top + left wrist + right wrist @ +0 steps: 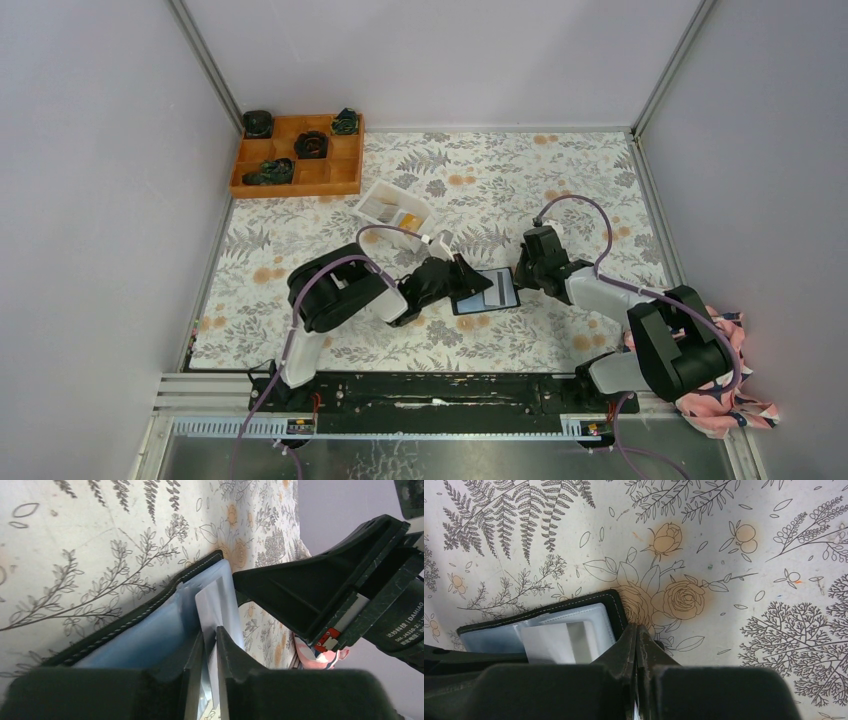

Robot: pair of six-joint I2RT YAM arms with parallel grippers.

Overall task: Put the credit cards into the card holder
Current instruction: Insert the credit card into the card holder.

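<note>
I should let go of the credit card [555,642] with my left gripper because the card sits only partway in the clear pocket. Then I should close the gripper and push the card by its near edge [525,642] further in.
The black card holder [490,290] lies open on the flowered cloth between my two grippers, its pale bluish inner face [150,635] up. A whitish credit card [215,605] sticks partly into a clear pocket of the holder [616,610]. The same card [551,640] shows in the right wrist view. My left gripper [210,632] straddles the card's near end, jaws a little apart and wider than the card is thick. My right gripper [636,629] is shut, its tips down at the holder's right edge. More credit cards, whitish and orange-yellow, lie in the white tray [393,212].
An orange compartmented box [297,155] with dark objects stands at the back left. A pink patterned cloth [735,400] lies off the table's right front corner. Grey walls close in the table on three sides.
</note>
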